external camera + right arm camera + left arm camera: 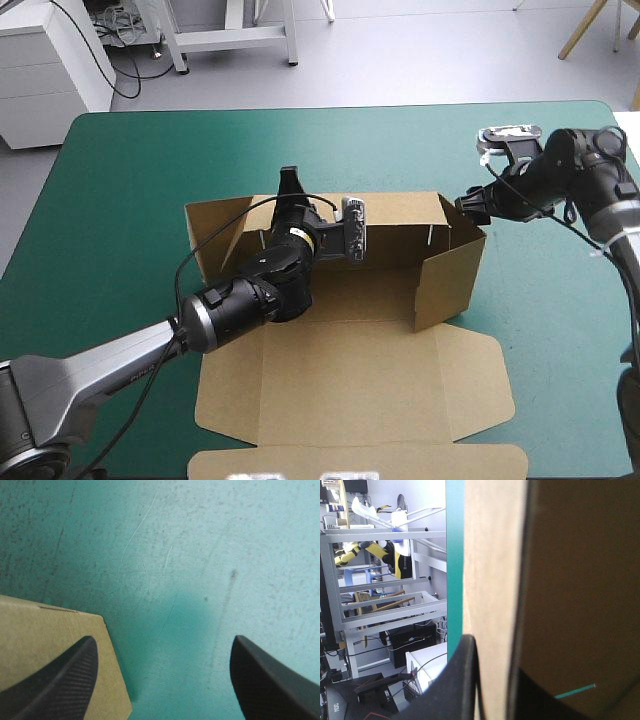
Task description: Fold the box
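The whole box (365,290) will lean back and open upward when my right gripper brings the box's far corner down, because the box's back side overhangs (400,208) its shadowed inside.
The brown box (380,370) lies in the middle of the table, its lid panel flat toward the near edge, its back wall (400,240) and right wall (450,275) raised. My left gripper (290,186) sits over the back wall's top edge near its left end. In the left wrist view the board (492,580) runs edge-on between the black fingers, so the left gripper (495,662) is shut on it. My right gripper (468,208) hovers open at the right wall's far top corner. In the right wrist view a corner of the box (45,630) lies under one finger of the right gripper (162,645).
A side flap (215,235) stands out at the box's back left. The teal-green cover (120,200) is bare around the box, and the right wrist view shows it (200,555) ahead of the fingers. The table's far edge (330,110) is well beyond the box.
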Action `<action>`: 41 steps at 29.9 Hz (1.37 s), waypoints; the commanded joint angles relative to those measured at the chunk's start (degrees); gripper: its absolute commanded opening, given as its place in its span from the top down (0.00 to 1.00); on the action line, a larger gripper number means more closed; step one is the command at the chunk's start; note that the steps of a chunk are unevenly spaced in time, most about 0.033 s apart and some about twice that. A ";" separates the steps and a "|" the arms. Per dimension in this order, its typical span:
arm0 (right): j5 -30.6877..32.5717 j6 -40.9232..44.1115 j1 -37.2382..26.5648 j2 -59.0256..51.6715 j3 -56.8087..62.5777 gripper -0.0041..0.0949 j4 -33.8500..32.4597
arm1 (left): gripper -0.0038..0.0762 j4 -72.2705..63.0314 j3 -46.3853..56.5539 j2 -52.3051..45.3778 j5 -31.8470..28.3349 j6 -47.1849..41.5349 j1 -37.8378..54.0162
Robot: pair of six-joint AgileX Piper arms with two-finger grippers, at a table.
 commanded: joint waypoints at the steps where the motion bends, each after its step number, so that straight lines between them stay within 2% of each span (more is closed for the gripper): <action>1: -7.20 -3.81 -0.55 -7.40 5.30 0.28 2.32 | 0.96 -11.46 1.09 0.18 1.05 -0.54 -1.01; 10: -21.90 -20.81 -0.55 -16.22 21.88 0.28 16.77 | 0.96 -11.69 1.09 0.18 0.20 -0.54 -1.01; 13: -23.08 -24.02 -0.55 -18.32 24.79 0.28 18.20 | 0.96 -11.69 1.09 0.18 0.06 -0.54 -1.01; 25: -12.37 -26.23 -0.55 -19.39 25.93 0.28 18.10 | 0.96 -11.69 1.09 0.18 0.00 -0.54 -1.01; 35: -7.22 -28.41 -0.55 -19.39 25.93 0.28 21.10 | 0.96 -11.69 1.09 0.18 0.00 -0.54 -1.01; 38: -8.50 -30.58 -0.55 -19.39 25.98 0.28 23.58 | 0.96 -11.69 1.09 0.18 0.12 -0.54 -1.01; 41: -9.99 -34.90 -0.55 -19.16 26.34 0.28 29.88 | 0.96 -11.69 1.09 0.18 0.34 -0.54 -1.01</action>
